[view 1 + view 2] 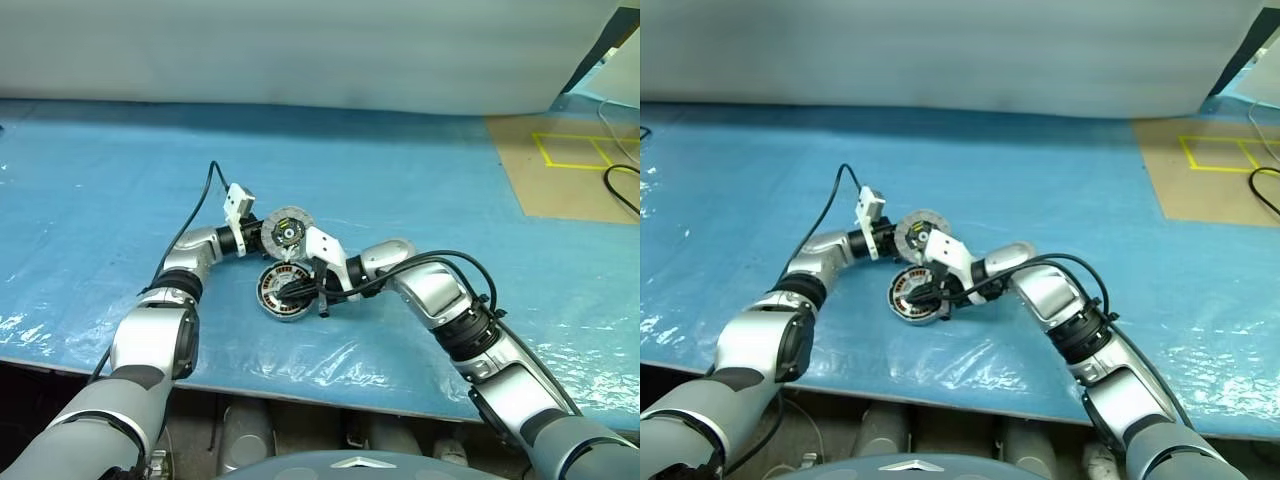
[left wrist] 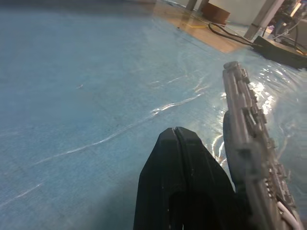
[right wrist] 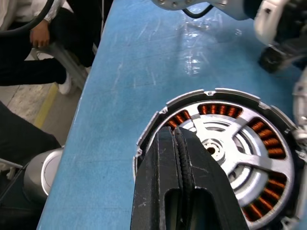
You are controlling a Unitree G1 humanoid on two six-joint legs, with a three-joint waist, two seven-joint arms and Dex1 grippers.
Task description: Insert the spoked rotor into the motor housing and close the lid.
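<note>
My right gripper is hanging over the motor housing [image 1: 273,284], in the path of the upright lid. It should move back out of the way before my left gripper pushes the lid [image 1: 287,233] shut.
The motor housing [image 1: 272,302] lies flat on the blue table, its copper windings ringing a silver centre [image 3: 259,143]. Its lid [image 1: 287,230] stands upright on the hinge at the far side, with the white-segmented inner face turned toward me. My left gripper [image 1: 262,240] is shut and empty just behind the lid's plain outer face; the lid's edge [image 2: 242,124] shows close beside its fingertips. My right gripper [image 1: 298,290] is shut with nothing in it, and its tips hang over the middle of the housing. The spoked rotor is in the housing.
A blue plastic sheet [image 1: 420,170] covers the table, whose front edge is close below the housing. A tan patch of the table top with yellow tape [image 1: 575,165] and a black cable [image 1: 622,190] lie at the far right. A person [image 3: 29,43] sits beyond the table's side.
</note>
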